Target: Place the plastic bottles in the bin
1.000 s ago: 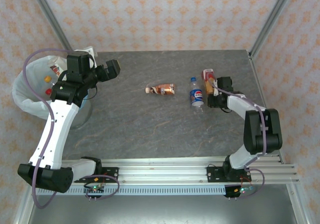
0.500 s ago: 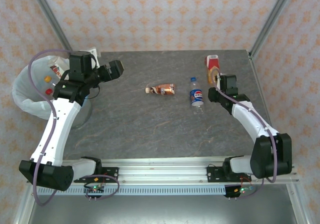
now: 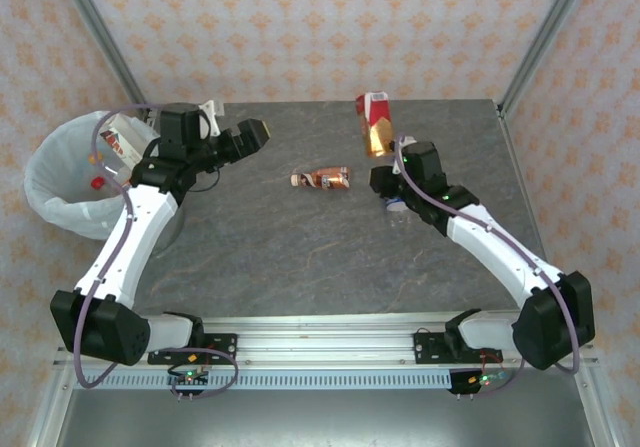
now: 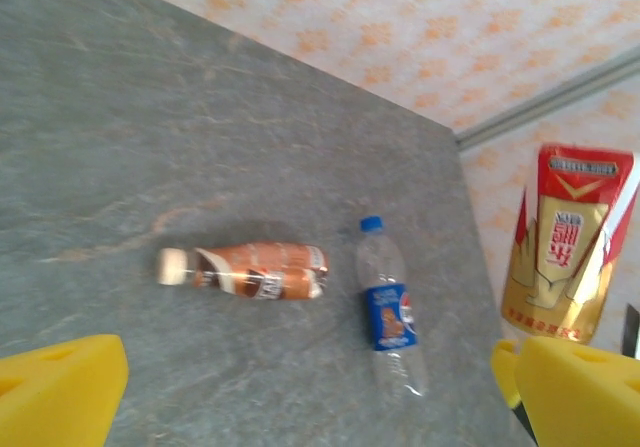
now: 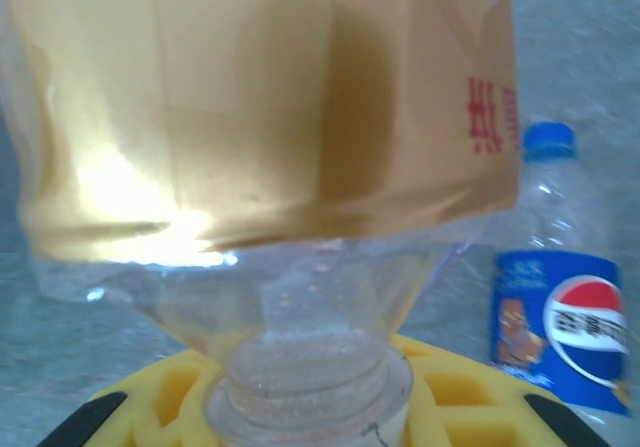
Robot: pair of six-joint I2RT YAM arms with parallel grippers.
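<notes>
My right gripper is holding only the red and gold bottle's neck (image 5: 308, 375), so my left gripper carries on moving with its fingers open until they close around the free red end (image 3: 373, 105).
My right gripper (image 3: 392, 159) (image 5: 312, 412) is shut on the neck of a clear plastic bottle with a red and gold label (image 3: 375, 125) (image 5: 260, 97) (image 4: 565, 242), held above the table's far middle. A blue Pepsi bottle (image 3: 393, 201) (image 4: 390, 312) (image 5: 560, 302) lies on the table under that arm, partly hidden in the top view. A brown-label bottle (image 3: 321, 179) (image 4: 250, 270) lies at the table's centre. My left gripper (image 3: 250, 134) (image 4: 310, 402) hangs open and empty between the bin (image 3: 45, 192) and the brown bottle. Bottles (image 3: 118, 142) lie inside the bin.
The bin stands off the table's left edge, beside my left arm. Slanted metal frame posts (image 3: 545, 42) rise at the far corners. The grey table (image 3: 300, 257) ends at the mounting rail (image 3: 330, 352) at the near edge.
My right arm lifted the red and gold bottle off the table and carried it left and farther back. My left gripper shifted a little right, away from the bin.
</notes>
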